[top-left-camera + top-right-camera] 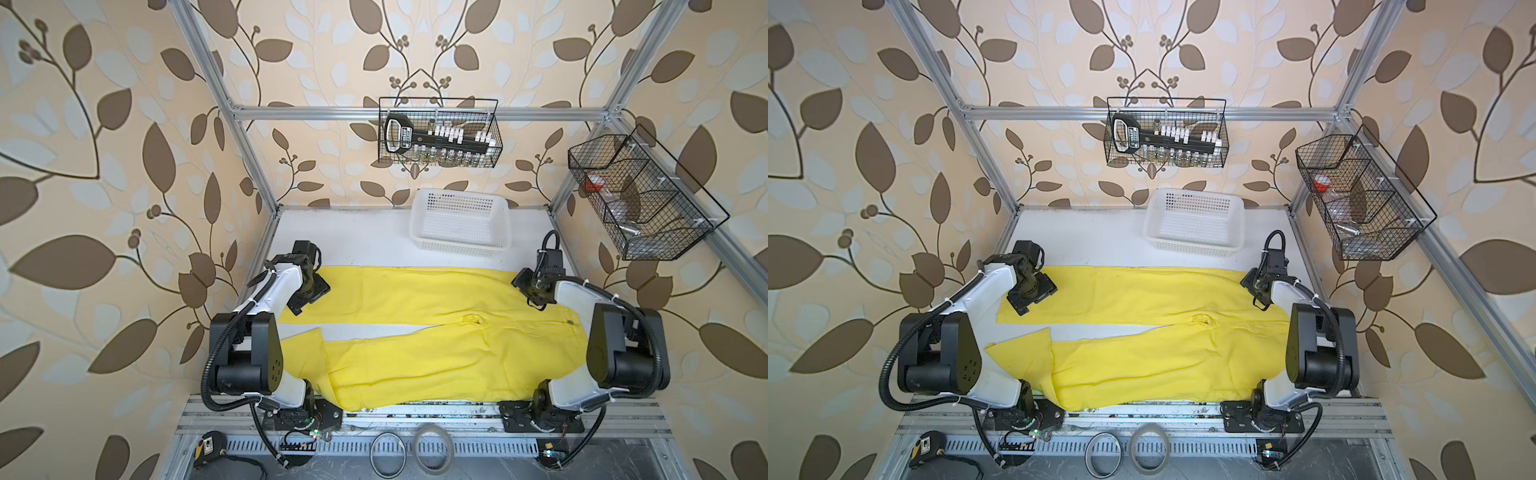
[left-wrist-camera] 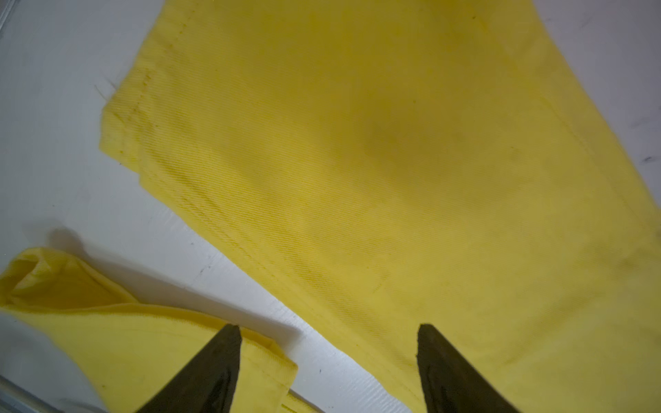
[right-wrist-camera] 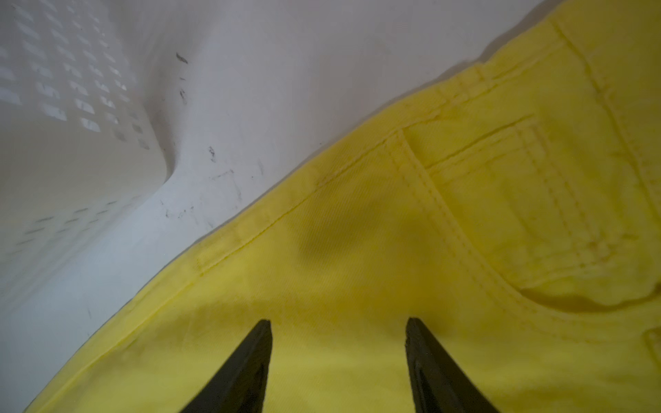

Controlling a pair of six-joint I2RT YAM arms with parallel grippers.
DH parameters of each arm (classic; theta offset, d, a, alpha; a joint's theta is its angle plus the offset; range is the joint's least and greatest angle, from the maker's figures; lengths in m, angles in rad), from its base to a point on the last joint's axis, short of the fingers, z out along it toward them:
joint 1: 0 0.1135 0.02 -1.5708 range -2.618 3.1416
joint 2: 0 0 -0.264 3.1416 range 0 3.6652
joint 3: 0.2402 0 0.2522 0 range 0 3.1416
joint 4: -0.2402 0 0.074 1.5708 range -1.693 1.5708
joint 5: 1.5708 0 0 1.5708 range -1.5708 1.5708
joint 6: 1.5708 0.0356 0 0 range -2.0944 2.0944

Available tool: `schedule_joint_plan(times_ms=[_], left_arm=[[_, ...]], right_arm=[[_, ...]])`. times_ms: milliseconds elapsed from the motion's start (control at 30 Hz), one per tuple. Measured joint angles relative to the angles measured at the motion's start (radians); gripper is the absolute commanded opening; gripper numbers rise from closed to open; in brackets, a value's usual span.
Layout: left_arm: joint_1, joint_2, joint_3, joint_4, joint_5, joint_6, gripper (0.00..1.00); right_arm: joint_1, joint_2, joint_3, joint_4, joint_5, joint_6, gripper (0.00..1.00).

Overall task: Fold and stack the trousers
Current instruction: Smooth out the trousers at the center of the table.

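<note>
My gripper will fold the near leg [image 1: 408, 364] over when lifting it across, while the far leg will stay flat, as a white gap [image 1: 364, 330] runs between the legs.
The bright yellow trousers [image 1: 415, 299] [image 1: 1142, 299] lie spread on the white table, waist to the right and both legs running left. The far leg lies flat. The near leg's cuff end [image 1: 307, 345] is folded over on itself. My left gripper [image 1: 309, 293] [image 1: 1032, 293] hangs over the far leg's cuff end. In the left wrist view it [image 2: 328, 327] is open, with table and fabric [image 2: 357, 161] below and nothing between the fingers. My right gripper [image 1: 534, 291] [image 1: 1260, 291] hovers over the far waist corner. It [image 3: 338, 320] is open above the pocket area [image 3: 465, 214].
A white perforated basket [image 1: 461, 226] [image 1: 1196, 222] [image 3: 71, 107] stands at the back of the table, just beyond the trousers. Two black wire baskets [image 1: 440, 133] [image 1: 640, 195] hang on the frame. Tape rolls [image 1: 434, 449] and a tape measure [image 1: 208, 446] lie on the front rail.
</note>
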Motion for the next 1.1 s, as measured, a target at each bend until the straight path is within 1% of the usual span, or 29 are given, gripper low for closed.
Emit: schedule_joint_plan(times_ms=[133, 233, 500, 633, 767, 800, 833, 933, 1000, 1100], left_arm=[[0.0, 0.066, 0.063, 0.013, 0.026, 0.0, 0.8], [-0.006, 0.111, 0.101, 0.027, 0.049, 0.0, 0.8], [-0.047, 0.117, 0.105, 0.009, 0.031, -0.002, 0.8], [-0.045, 0.045, 0.075, -0.044, -0.011, -0.005, 0.8], [-0.046, -0.098, 0.025, -0.107, -0.023, -0.014, 0.8], [-0.046, -0.135, 0.007, -0.122, -0.032, -0.023, 0.83], [-0.046, -0.177, -0.016, -0.142, -0.043, -0.035, 0.83], [-0.046, -0.253, -0.074, -0.205, -0.069, -0.066, 0.83], [-0.052, -0.266, -0.101, -0.223, -0.066, -0.084, 0.83], [-0.109, -0.267, -0.137, -0.237, -0.066, -0.116, 0.82]], right_arm=[[-0.006, 0.083, 0.051, 0.003, 0.003, 0.0, 0.61], [-0.014, 0.111, 0.08, 0.01, 0.011, 0.002, 0.61], [-0.052, 0.16, 0.124, 0.042, 0.014, 0.004, 0.61], [-0.055, 0.177, 0.15, 0.035, 0.018, 0.004, 0.61], [-0.058, 0.175, 0.155, 0.028, 0.015, -0.002, 0.61], [-0.057, 0.171, 0.155, 0.023, 0.015, -0.005, 0.62], [-0.057, 0.161, 0.155, 0.014, 0.014, -0.009, 0.62], [-0.047, 0.094, 0.153, -0.021, 0.011, -0.019, 0.63], [-0.034, 0.021, 0.145, -0.036, 0.004, -0.023, 0.63], [-0.011, -0.102, 0.108, -0.04, -0.019, -0.026, 0.63]])
